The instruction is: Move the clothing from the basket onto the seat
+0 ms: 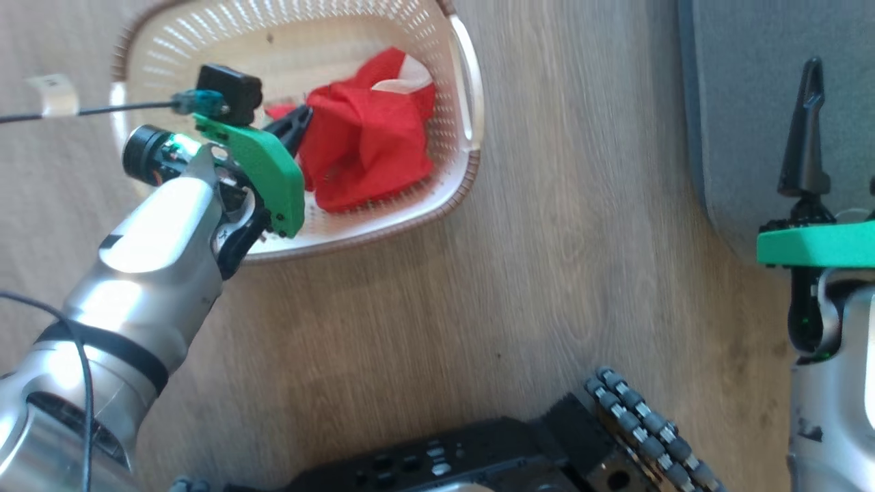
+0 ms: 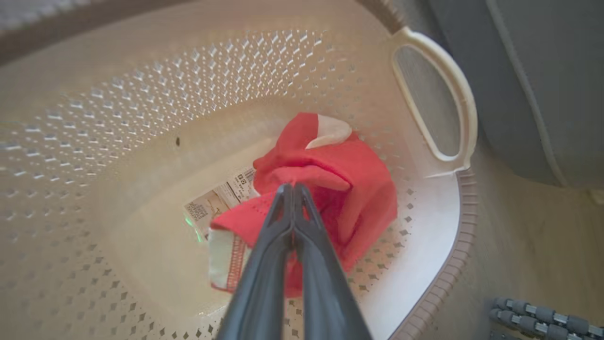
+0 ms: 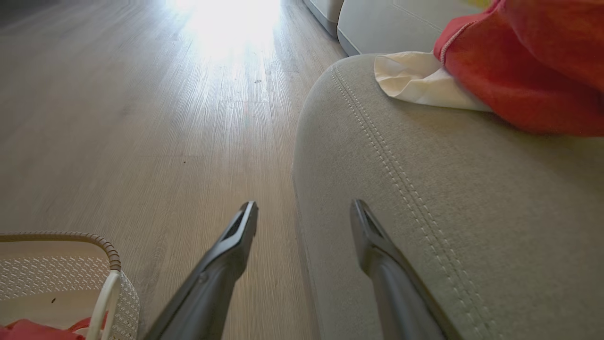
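I expect the cream basket [image 1: 385, 220] to be empty once I lift the bunched red garment out, since the basket's clear bottom [image 1: 316, 59] shows beside the garment.
The cream basket [image 1: 383, 229] stands on the wooden floor at the upper left of the head view. A red garment with a pale panel, part of the clothing [image 1: 366, 147], is bunched in its right half. My left gripper [image 1: 295, 124] reaches into the basket [image 2: 94, 141]; its fingers are shut, tips pinching a fold of the clothing [image 2: 349, 189]. The grey seat [image 1: 752, 102] lies to the right. My right gripper [image 3: 304, 208] hangs open over the rounded corner of the seat [image 3: 448, 212]. Another red and cream garment [image 3: 519, 71] rests on that cushion.
My dark base with a roller wheel [image 1: 642, 424] sits at the bottom of the head view. A label sticker [image 2: 217, 203] lies on the basket floor. The basket handle [image 2: 453, 108] faces the seat. Wooden floor [image 1: 581, 239] separates basket and seat.
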`<state>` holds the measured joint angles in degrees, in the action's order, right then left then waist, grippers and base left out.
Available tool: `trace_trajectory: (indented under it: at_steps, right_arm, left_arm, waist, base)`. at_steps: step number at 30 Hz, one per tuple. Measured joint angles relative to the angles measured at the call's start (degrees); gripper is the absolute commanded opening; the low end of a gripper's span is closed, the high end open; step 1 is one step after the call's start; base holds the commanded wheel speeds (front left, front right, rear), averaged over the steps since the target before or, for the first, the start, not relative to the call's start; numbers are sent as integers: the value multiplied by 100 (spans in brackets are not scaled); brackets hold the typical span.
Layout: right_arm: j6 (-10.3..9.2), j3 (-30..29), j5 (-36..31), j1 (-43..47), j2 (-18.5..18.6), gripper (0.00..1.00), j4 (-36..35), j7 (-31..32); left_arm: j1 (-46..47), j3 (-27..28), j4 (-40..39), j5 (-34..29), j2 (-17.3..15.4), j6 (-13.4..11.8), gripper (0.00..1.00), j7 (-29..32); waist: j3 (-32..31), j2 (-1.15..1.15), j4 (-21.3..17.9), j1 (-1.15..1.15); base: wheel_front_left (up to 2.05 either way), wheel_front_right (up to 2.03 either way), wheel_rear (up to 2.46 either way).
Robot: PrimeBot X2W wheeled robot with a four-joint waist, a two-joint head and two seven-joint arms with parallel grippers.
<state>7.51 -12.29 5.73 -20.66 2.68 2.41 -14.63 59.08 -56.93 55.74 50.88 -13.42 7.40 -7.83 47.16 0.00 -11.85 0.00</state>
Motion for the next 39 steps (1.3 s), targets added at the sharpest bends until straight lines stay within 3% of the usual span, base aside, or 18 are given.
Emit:
trace_trajectory:
  at_steps: [5,10,19,29,39]
  right_arm:
    - [0,-47,-132,172,-1,100,185,0]
    - [0,-54,-261,408,-1,100,346,0]
    - [0,-87,-437,981,-1,100,635,1]
    - [0,-171,-578,1502,-3,100,820,1]
    - [0,-87,-726,1787,-5,100,939,1]
  left_arm:
    - [-200,394,-71,278,-34,-2,0,-575]
    - [-714,781,-364,358,-149,-80,0,-637]
    - [-2362,2405,-2475,-388,-676,-974,0,-638]
    - [-4176,3355,-4162,-811,-1007,-1666,0,-639]
    - [-4975,3652,-4716,-853,-1310,-1886,0,-625]
  waist:
    - [-575,0,216,0]
    - [-1135,0,387,0]
    - [-2455,0,771,0]
    - [-3617,0,1079,-1]
    - [-4309,0,1259,-1]
  base:
    - [0,0,0]
    - [0,0,0]
    - [0,0,0]
    - [0,0,0]
    - [0,0,0]
